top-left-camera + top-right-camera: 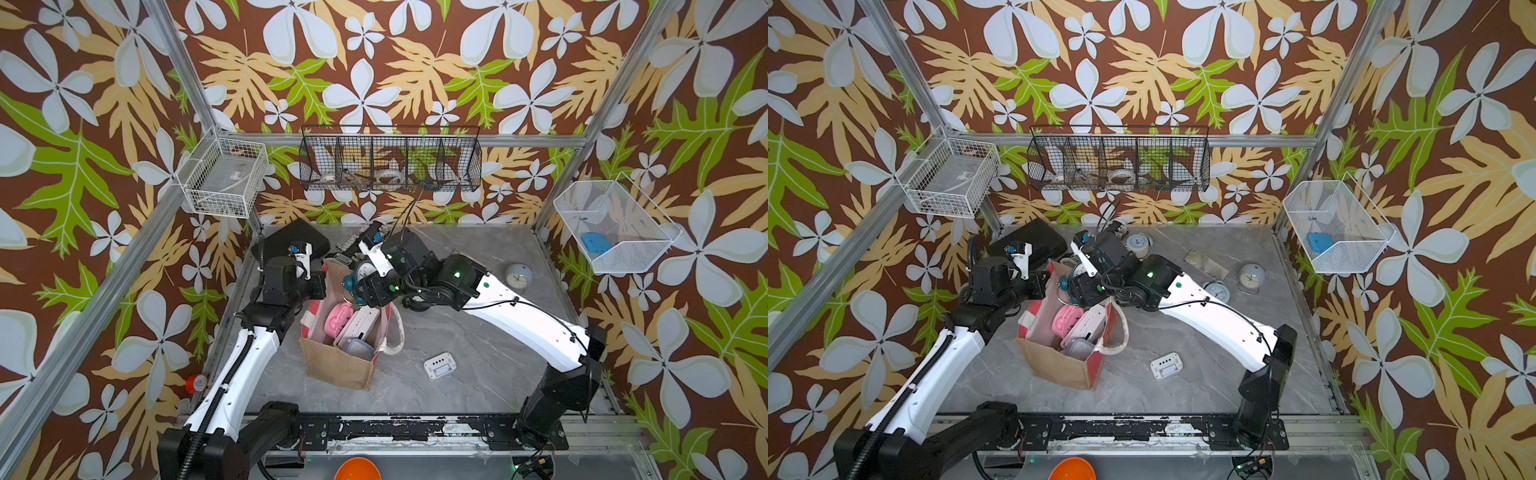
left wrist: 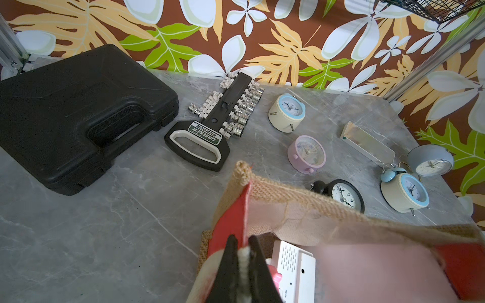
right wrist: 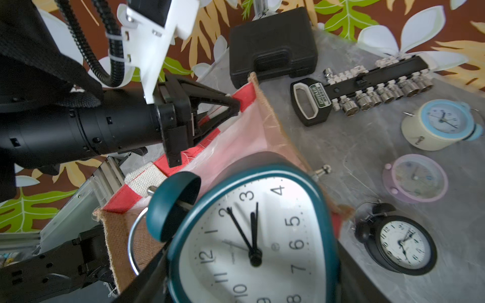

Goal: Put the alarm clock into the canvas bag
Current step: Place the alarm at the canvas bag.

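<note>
The teal alarm clock (image 1: pixel 349 284) is hanging over the open top of the canvas bag, so my right gripper should keep lowering it until it touches the white device (image 1: pixel 359 325), then let go.
The canvas bag (image 1: pixel 340 368) (image 1: pixel 1059 365) stands open mid-table, tan burlap with red-and-white sides. My left gripper (image 2: pixel 242 240) (image 1: pixel 323 283) is shut on the bag's side rim, pinching the white strap (image 2: pixel 245 262) at the red panel. A teal twin-bell alarm clock (image 3: pixel 249 236) (image 1: pixel 365 272) hangs tilted just above the bag's far end. My right gripper (image 3: pixel 249 272) (image 1: pixel 1079 276) is shut on it, one finger on each side of its body. A pink clock (image 1: pixel 338 318) and a white device (image 1: pixel 357 328) lie inside the bag.
Behind the bag sit a black plastic case (image 2: pixel 78 112), a socket rail (image 2: pixel 223 112) and several small clocks, among them a black one (image 2: pixel 343 195) close to the bag. A white digital clock (image 1: pixel 439 365) lies right of the bag. Wire baskets (image 1: pixel 390 160) hang on the walls.
</note>
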Robot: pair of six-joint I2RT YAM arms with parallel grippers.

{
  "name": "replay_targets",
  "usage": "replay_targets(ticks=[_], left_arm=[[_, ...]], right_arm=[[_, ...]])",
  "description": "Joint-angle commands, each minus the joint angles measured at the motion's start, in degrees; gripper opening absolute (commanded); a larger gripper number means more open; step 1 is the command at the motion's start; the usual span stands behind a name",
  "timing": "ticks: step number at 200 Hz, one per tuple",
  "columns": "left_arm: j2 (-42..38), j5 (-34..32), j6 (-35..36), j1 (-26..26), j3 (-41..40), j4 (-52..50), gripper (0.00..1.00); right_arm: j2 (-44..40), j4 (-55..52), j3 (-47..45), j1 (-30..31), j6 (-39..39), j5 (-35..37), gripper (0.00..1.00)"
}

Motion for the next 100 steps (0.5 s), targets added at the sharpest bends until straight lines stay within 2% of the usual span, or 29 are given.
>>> replay_targets(ticks=[1,64,100], left_arm=[[0.09,-0.26,0.37,0.09,0.50,0.60,0.00],[-0.04,-0.24,0.42,0.09,0.50,0.56,0.00],[0.06,-0.17,0.29,0.09,0.49,0.55,0.00]], right_arm=[[3.18,-0.90,2.02,1.51,-0.86,-0.03,0.61],[12.77,-5.45,4.66,1.93,-0.76,6.39,0.61],[17.61,-9.15,5.52,1.81,-1.12,13.23,0.61]])
